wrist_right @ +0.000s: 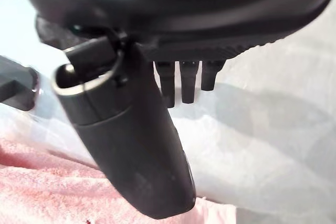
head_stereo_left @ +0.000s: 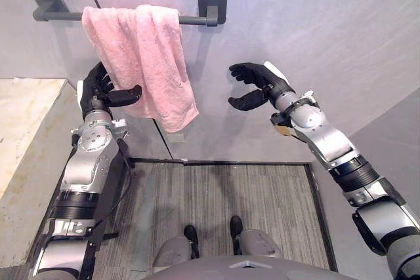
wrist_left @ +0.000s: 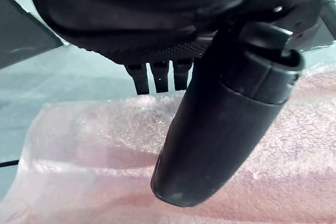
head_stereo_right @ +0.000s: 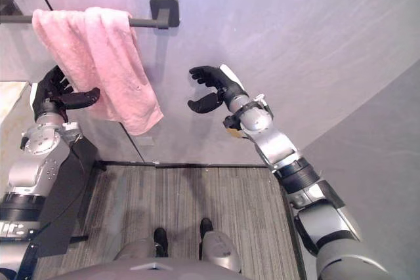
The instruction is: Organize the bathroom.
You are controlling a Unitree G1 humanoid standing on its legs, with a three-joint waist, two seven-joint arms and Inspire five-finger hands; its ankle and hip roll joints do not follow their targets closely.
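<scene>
The pink towel is bunched up on the bar in deep folds, so it will spread out wider along the bar when I pull the towel's edge to the side.
A pink towel hangs folded over a dark towel bar on the grey wall, with one corner drooping low on its right side. My left hand is raised at the towel's lower left edge. It is open, with its thumb stretched across the front of the cloth and nothing pinched. To the right of the towel, my right hand is held up near the wall. It is open and loosely cupped, and it is a short gap clear of the cloth.
A pale stone counter stands at the left over a dark cabinet side. The bar's square mounts stick out from the wall. Grey plank floor lies below, bounded by a dark baseboard.
</scene>
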